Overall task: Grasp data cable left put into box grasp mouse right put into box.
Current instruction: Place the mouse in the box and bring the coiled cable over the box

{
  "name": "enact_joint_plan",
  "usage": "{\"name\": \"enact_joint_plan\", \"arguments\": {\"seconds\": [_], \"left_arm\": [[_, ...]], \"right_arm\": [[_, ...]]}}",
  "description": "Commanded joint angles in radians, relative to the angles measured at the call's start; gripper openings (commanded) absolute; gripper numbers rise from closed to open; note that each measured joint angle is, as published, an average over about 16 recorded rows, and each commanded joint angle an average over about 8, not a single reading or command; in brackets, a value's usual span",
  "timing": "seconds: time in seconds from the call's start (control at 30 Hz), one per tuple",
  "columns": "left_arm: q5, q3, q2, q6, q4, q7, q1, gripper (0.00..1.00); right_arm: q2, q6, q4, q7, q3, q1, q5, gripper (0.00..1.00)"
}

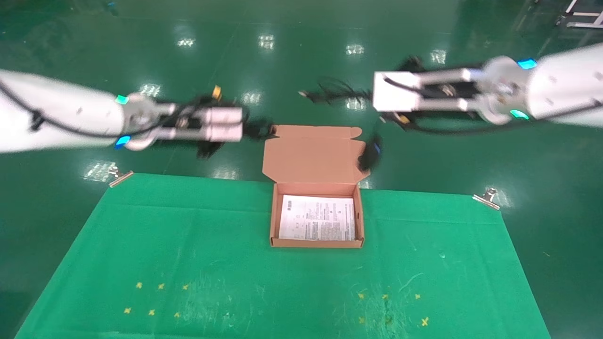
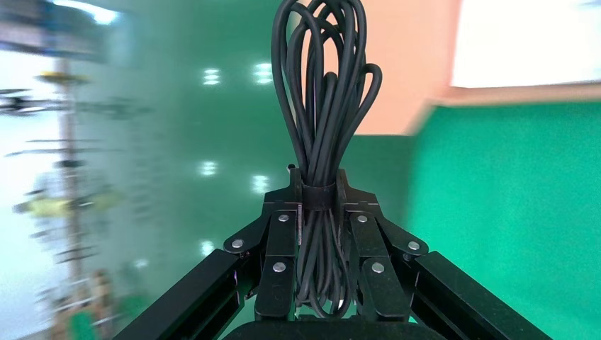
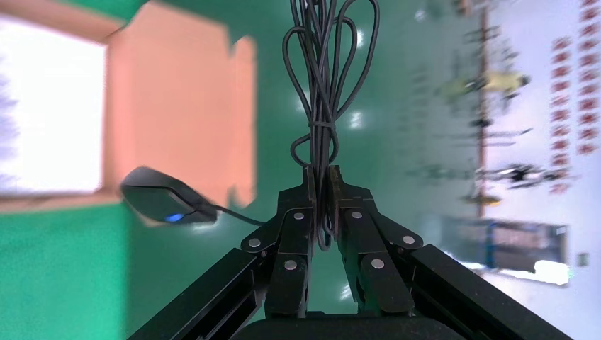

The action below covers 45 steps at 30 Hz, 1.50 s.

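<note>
The data cable and the dangling mouse [image 1: 370,154] are both at the lid. My left gripper should move back until my right gripper lowers the mouse into the box [image 1: 317,218].
The open cardboard box [image 1: 272,221] stands at the far middle of the table, its lid [image 1: 311,153] laid back and a white printed sheet [image 1: 316,219] inside. My left gripper [image 1: 256,128] hovers left of the lid, shut on the data cable [image 2: 322,85], a black looped bundle, at its band [image 2: 319,180]. My right gripper [image 1: 365,96] is up and right of the lid, shut [image 3: 321,173] on the bundled USB cord [image 3: 326,78]. The mouse [image 1: 370,155] dangles from it over the lid's right edge, its blue light lit [image 3: 164,200].
A green cloth [image 1: 188,245] covers the table, held by metal clips at the far corners [image 1: 120,176] [image 1: 487,197]. Small yellow cross marks [image 1: 155,299] [image 1: 391,308] lie near the front. Shiny green floor lies beyond the table.
</note>
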Motion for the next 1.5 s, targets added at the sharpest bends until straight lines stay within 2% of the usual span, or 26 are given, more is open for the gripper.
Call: {"name": "enact_joint_plan", "arguments": {"seconds": [0.03, 0.23, 0.47, 0.93, 1.27, 1.5], "left_arm": [[0.021, -0.008, 0.029, -0.048, 0.017, -0.005, -0.019, 0.0], [0.051, -0.007, 0.082, -0.103, 0.071, 0.005, -0.051, 0.0], [0.059, -0.005, 0.093, -0.109, 0.087, 0.007, -0.058, 0.0], [0.145, 0.038, 0.045, -0.044, 0.033, -0.06, 0.008, 0.0], [0.263, 0.073, 0.021, 0.026, 0.015, -0.18, 0.046, 0.0], [0.292, 0.077, 0.011, 0.047, -0.016, -0.221, 0.055, 0.0]], "right_arm": [[-0.043, 0.036, -0.03, -0.017, 0.006, 0.023, -0.004, 0.0], [-0.145, 0.097, -0.162, -0.106, 0.011, 0.086, 0.006, 0.0], [-0.183, 0.115, -0.208, -0.141, 0.014, 0.113, 0.015, 0.0], [-0.194, 0.106, -0.207, -0.112, -0.007, 0.019, 0.022, 0.0], [-0.279, 0.145, -0.322, -0.142, -0.024, -0.048, 0.037, 0.0], [-0.331, 0.154, -0.406, -0.205, -0.022, -0.094, 0.104, 0.0]]}}
